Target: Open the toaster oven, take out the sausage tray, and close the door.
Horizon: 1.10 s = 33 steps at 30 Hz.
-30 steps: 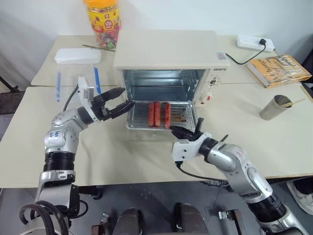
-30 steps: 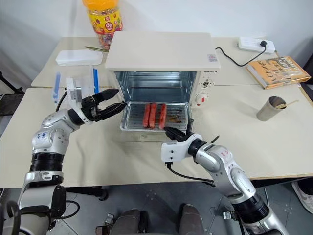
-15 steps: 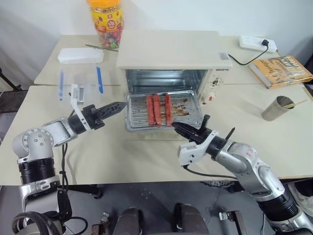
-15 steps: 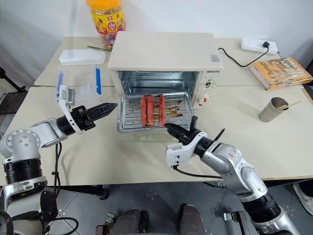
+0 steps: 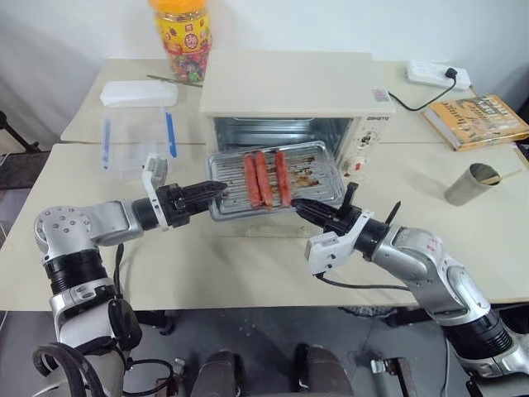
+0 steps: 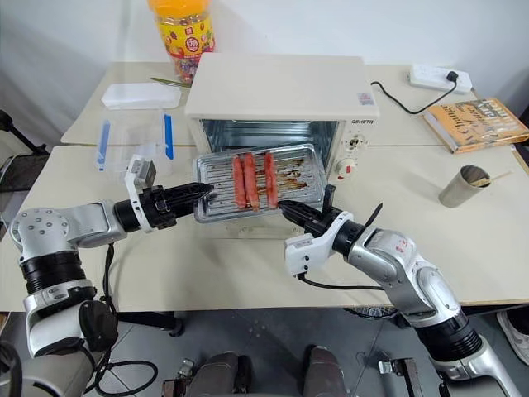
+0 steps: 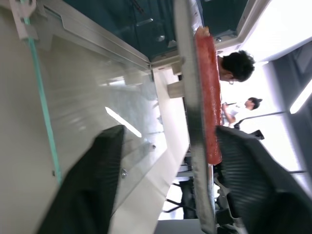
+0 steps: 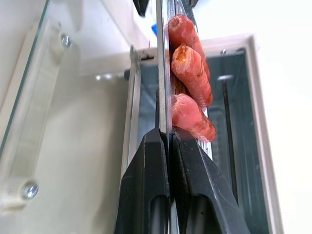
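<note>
My left gripper will have the reddish sausages (image 5: 264,179) move toward it when I carry the tray, because the sausages lie loose across the tray's ridges (image 5: 234,175).
The cream toaster oven (image 5: 289,83) stands mid-table with its glass door (image 8: 83,126) folded down flat. The silver sausage tray (image 5: 312,169) with three reddish sausages (image 5: 264,175) hangs out in front of the oven, above the door. My right gripper (image 5: 299,203) is shut on the tray's near rim, and its fingers (image 8: 146,165) pinch the thin metal edge. My left gripper (image 5: 216,190) is at the tray's left edge. It is open, with one finger (image 7: 97,170) on each side of the rim and a gap showing.
A clear plastic box with blue clips (image 5: 136,136) and its white lid (image 5: 139,93) sit left of the oven. A candy jar (image 5: 183,37) stands behind. On the right are a power strip (image 5: 438,74), a book (image 5: 475,118) and a metal cup (image 5: 469,184).
The right gripper has lifted the tray off the door. The left gripper has rolled over, come in to the tray's left edge and narrowed its jaws around the rim.
</note>
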Tool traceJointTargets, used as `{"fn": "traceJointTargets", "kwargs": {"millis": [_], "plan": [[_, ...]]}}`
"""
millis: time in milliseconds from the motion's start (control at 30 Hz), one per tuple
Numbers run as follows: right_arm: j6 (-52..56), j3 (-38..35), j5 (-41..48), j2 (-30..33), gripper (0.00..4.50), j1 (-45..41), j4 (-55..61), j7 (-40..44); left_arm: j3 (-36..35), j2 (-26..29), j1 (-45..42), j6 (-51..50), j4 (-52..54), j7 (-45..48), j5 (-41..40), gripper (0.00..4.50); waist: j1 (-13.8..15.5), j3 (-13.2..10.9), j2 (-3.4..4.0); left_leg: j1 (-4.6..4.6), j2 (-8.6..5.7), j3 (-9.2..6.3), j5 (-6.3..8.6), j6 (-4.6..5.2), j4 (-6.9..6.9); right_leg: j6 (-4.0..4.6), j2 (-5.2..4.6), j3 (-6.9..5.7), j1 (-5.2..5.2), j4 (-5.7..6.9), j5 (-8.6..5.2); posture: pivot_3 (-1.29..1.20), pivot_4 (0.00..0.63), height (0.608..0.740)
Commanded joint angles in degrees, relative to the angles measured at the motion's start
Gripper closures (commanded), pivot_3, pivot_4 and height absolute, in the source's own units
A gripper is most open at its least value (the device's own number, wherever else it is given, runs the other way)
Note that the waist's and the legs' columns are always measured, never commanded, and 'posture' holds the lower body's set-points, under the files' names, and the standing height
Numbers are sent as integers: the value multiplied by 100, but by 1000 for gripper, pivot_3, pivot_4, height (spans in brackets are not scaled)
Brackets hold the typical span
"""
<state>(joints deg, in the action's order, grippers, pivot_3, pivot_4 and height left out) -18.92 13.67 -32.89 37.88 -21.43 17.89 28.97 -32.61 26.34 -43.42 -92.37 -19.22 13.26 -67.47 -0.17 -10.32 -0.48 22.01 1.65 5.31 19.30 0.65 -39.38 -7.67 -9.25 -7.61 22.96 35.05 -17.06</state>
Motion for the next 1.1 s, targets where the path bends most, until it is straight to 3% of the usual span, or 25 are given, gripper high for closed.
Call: {"fn": "traceJointTargets", "kwargs": {"millis": [33, 200, 400, 567, 700, 767, 900, 967, 1100], "plan": [[-126, -97, 220, -73, 4441, -134, 227, -7, 78, 25, -32, -13, -113, -237, -623, 2918, -3, 0, 0, 0, 0, 0, 0, 0, 0, 0, 0, 2, 0, 0, 0, 0, 150, 740], [-237, -17, 449, -96, 4441, -121, 183, 209, -4, -60, 49, -13, -325, -857, -1439, 4424, -7, 0, 0, -1, 0, -2, 0, 0, 0, 0, 0, 2, 0, 2, 0, 0, 150, 740], [-57, -55, 1091, -187, 4441, -55, 138, 541, -108, -55, 387, 246, -270, -1866, -2727, 4466, -9, 1, -1, -5, 1, -8, 0, 0, 0, 0, 0, 6, 0, 4, 0, 0, 150, 740], [10, -169, 1462, -174, 2994, -29, 97, 719, 390, 153, 1245, 1189, 461, -2824, -4442, 4500, -12, 1, -1, -44, 2, -12, 0, 0, 17, 0, -5, 20, -24, 8, 0, 0, 150, 740], [-6, -390, 1947, -86, 1840, 160, 36, 832, 212, 174, 1772, 1486, 1008, -2652, -4553, 4500, 13, 2, -3, -61, 0, -10, 1, -1, 19, 1, -5, 22, -43, 3, 0, 0, 150, 740], [-45, -771, 2517, 76, 1202, 411, -212, 956, -249, 324, 2378, 1489, 1328, -2144, -4553, 4500, 6, 3, -4, -67, -1, -7, 1, -1, 19, 0, -5, 25, -51, -4, 0, 0, 150, 740], [226, -1258, 3599, 267, 1376, 748, -619, 1400, -704, 606, 3432, 1582, 1817, -1444, -4553, 4500, -22, 3, -5, -75, 1, 10, 4, -1, 30, 2, 0, 33, -48, -9, -1, 0, 150, 740], [423, -1499, 4413, 291, 1891, 900, -791, 1820, -1051, 528, 4009, 1804, 2084, -1246, -4553, 4500, -11, 3, -4, -77, 6, 11, 4, -2, 29, 6, 4, 35, -48, -9, -3, 0, 150, 740], [790, -1826, 5097, 222, 3252, 889, -1274, 2077, -1493, 207, 4916, 2190, 2546, -921, -4553, 4500, 3, 4, -6, -81, 9, 15, 5, -3, 25, 6, 3, 41, -52, -12, -3, 0, 150, 740]]}}
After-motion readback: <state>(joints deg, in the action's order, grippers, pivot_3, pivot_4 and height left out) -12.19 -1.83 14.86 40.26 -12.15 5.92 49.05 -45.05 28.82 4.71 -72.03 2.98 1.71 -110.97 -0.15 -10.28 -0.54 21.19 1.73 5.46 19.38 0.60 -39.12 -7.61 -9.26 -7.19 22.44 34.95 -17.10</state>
